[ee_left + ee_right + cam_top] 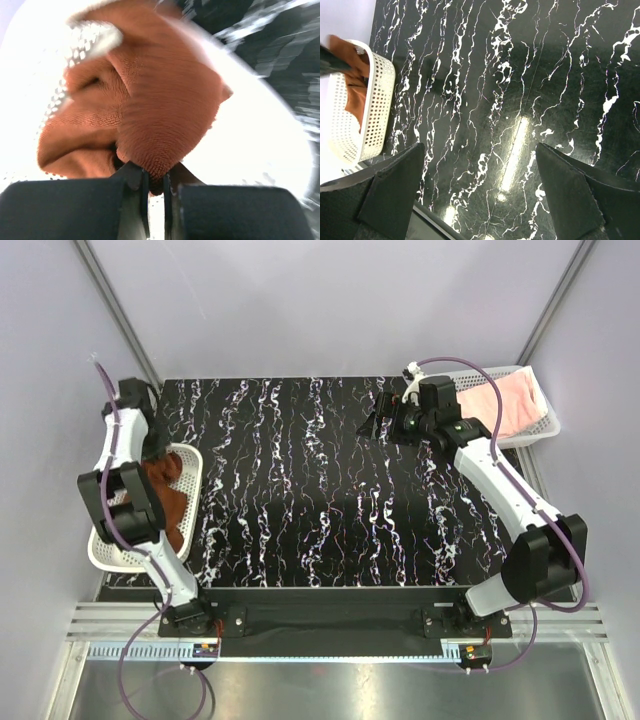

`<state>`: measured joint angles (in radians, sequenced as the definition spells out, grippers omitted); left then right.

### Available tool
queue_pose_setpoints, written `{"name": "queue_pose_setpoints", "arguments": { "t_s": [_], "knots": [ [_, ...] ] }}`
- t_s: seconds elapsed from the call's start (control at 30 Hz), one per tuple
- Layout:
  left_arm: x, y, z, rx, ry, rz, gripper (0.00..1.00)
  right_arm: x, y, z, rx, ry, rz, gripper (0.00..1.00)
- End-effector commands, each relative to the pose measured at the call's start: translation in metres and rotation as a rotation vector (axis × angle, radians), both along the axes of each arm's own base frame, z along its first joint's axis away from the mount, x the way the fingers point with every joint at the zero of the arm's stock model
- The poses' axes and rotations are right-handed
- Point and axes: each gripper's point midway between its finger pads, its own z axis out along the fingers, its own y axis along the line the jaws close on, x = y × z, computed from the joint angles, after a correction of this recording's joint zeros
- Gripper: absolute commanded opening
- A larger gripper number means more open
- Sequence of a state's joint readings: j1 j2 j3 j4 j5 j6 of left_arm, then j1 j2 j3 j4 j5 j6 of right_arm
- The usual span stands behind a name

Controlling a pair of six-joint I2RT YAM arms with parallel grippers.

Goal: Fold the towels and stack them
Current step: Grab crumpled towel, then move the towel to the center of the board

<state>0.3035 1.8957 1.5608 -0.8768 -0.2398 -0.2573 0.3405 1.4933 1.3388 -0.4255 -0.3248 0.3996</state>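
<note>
The rust-brown towel bunched in the basket (172,502) is beyond my right gripper, so next my left gripper pulls it over the tabletop (297,480) before my right gripper grabs a corner of the towel.
A rust-brown towel (168,498) lies bunched in the white mesh basket (190,502) at the table's left edge. My left gripper (154,178) reaches down into that basket and is shut on a raised fold of the rust-brown towel (160,110). In the top view the left gripper (156,445) sits over the basket's far end. A pale pink towel (512,403) lies in a second white basket (545,427) at the back right. My right gripper (372,422) hovers over the far middle of the table, open with nothing between its fingers (395,185).
The black, white-veined tabletop (320,490) spans the space between the two baskets. In the right wrist view the left basket (376,105) shows at far left with the brown towel (354,97) inside. Grey walls enclose the back and both sides.
</note>
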Motion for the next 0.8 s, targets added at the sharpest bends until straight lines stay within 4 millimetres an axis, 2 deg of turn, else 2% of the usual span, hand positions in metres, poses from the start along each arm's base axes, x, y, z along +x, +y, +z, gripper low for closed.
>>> {"name": "queue_pose_setpoints", "arguments": {
  "t_s": [0.0, 0.03, 0.07, 0.1, 0.13, 0.17, 0.2, 0.23, 0.27, 0.3, 0.33, 0.37, 0.4, 0.43, 0.47, 0.5, 0.53, 0.6, 0.63, 0.67, 0.73, 0.77],
  "knots": [
    [0.033, -0.04, 0.146, -0.016, -0.38, -0.164, 0.0, 0.005, -0.002, 0.03, 0.001, -0.083, -0.005, 1.0],
    [0.035, -0.053, 0.169, -0.015, -0.433, -0.221, 0.0, 0.004, -0.003, 0.032, -0.001, -0.082, -0.01, 1.0],
    [0.043, -0.09, 0.199, -0.065, -0.521, -0.338, 0.0, 0.004, -0.006, 0.032, -0.006, -0.076, -0.03, 1.0],
    [0.043, -0.108, 0.217, -0.089, -0.57, -0.395, 0.0, 0.003, -0.009, 0.035, -0.01, -0.083, -0.045, 1.0],
    [0.037, -0.136, 0.242, -0.127, -0.646, -0.459, 0.0, 0.004, -0.014, 0.035, -0.023, -0.081, -0.07, 1.0],
    [0.033, -0.164, 0.256, -0.212, -0.697, -0.548, 0.0, 0.003, -0.016, 0.035, -0.03, -0.079, -0.079, 1.0],
    [0.03, -0.179, 0.263, -0.247, -0.735, -0.587, 0.0, 0.002, -0.02, 0.036, -0.042, -0.08, -0.097, 1.0],
    [0.018, -0.205, 0.276, -0.312, -0.776, -0.633, 0.0, 0.001, -0.029, 0.03, -0.078, -0.059, -0.136, 1.0],
    [0.007, -0.23, 0.282, -0.403, -0.798, -0.719, 0.0, 0.002, -0.035, 0.029, -0.105, -0.058, -0.154, 1.0],
    [0.003, -0.247, 0.284, -0.44, -0.825, -0.766, 0.0, 0.001, -0.039, 0.031, -0.127, -0.065, -0.165, 1.0],
    [-0.013, -0.273, 0.271, -0.514, -0.8, -0.809, 0.0, -0.001, -0.048, 0.028, -0.17, -0.063, -0.184, 1.0],
    [-0.024, -0.291, 0.262, -0.581, -0.784, -0.855, 0.0, -0.002, -0.051, 0.027, -0.188, -0.065, -0.186, 1.0],
    [-0.025, -0.306, 0.261, -0.617, -0.822, -0.895, 0.0, -0.004, -0.054, 0.03, -0.198, -0.071, -0.192, 1.0],
    [-0.04, -0.327, 0.218, -0.716, -0.721, -0.879, 0.0, -0.007, -0.058, 0.027, -0.223, -0.063, -0.192, 1.0],
    [-0.05, -0.338, 0.207, -0.756, -0.714, -0.885, 0.01, -0.008, -0.059, 0.027, -0.23, -0.061, -0.194, 1.0],
    [-0.051, -0.351, 0.199, -0.785, -0.74, -0.909, 0.03, -0.011, -0.061, 0.026, -0.238, -0.058, -0.196, 1.0],
    [-0.07, -0.366, 0.151, -0.845, -0.619, -0.888, 0.04, -0.013, -0.064, 0.022, -0.251, -0.046, -0.203, 1.0],
    [-0.082, -0.379, 0.105, -0.858, -0.519, -0.879, 0.08, -0.019, -0.067, 0.01, -0.265, -0.013, -0.207, 1.0],
    [-0.096, -0.388, 0.086, -0.866, -0.459, -0.898, 0.09, -0.022, -0.068, 0.005, -0.27, 0.004, -0.209, 1.0],
    [-0.112, -0.391, 0.058, -0.876, -0.38, -0.903, 0.11, -0.026, -0.07, -0.007, -0.278, 0.033, -0.211, 1.0],
    [-0.131, -0.397, 0.031, -0.877, -0.288, -0.917, 0.22, -0.026, -0.072, -0.018, -0.291, 0.058, -0.225, 1.0],
    [-0.141, -0.394, 0.017, -0.866, -0.248, -0.904, 0.29, -0.026, -0.071, -0.025, -0.291, 0.071, -0.218, 1.0]
  ]
}}
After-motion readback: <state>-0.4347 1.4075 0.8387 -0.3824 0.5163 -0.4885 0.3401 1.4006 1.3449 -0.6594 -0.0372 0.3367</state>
